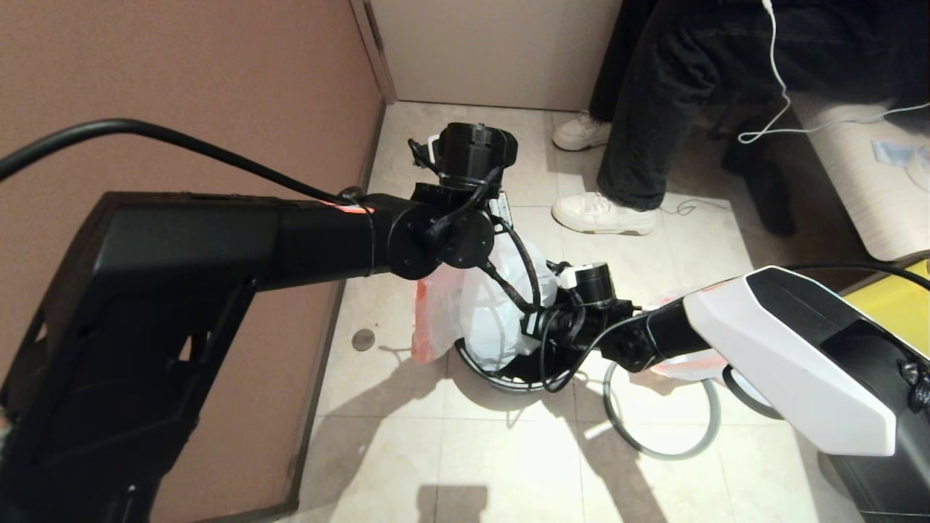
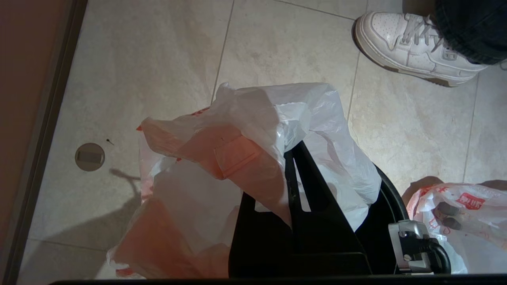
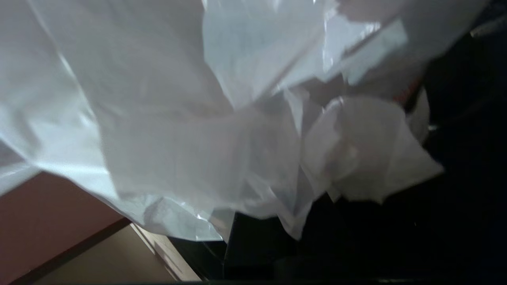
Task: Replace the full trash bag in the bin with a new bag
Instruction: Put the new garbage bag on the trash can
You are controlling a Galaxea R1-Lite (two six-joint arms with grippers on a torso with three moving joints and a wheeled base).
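My right gripper is in the way of the new bag's film (image 1: 512,333) at the bin's opening. It should back out before my left gripper pulls the bag across the uncovered rim (image 2: 392,195).
The new bag (image 1: 494,305) is crumpled white film with a pink-red rim band (image 2: 222,158). It hangs over the black bin (image 1: 508,379), its lower end inside. My left gripper (image 2: 295,158) points down from above, shut on the bag's upper edge, and the rim band drapes over one finger (image 2: 288,178). My right gripper (image 1: 534,338) sits at the bin's mouth against the bag's side, with film covering its front in the right wrist view. The grey hoop (image 1: 665,454) lies on the floor right of the bin. Beside it, the lumpy full trash bag (image 2: 467,221) is partly hidden under my right arm.
A brown wall (image 1: 218,87) runs close on the left. A person's legs and white shoes (image 1: 599,214) stand just beyond the bin. A yellow bag (image 1: 897,301) sits at the right edge. A round floor drain (image 1: 363,339) lies left of the bin.
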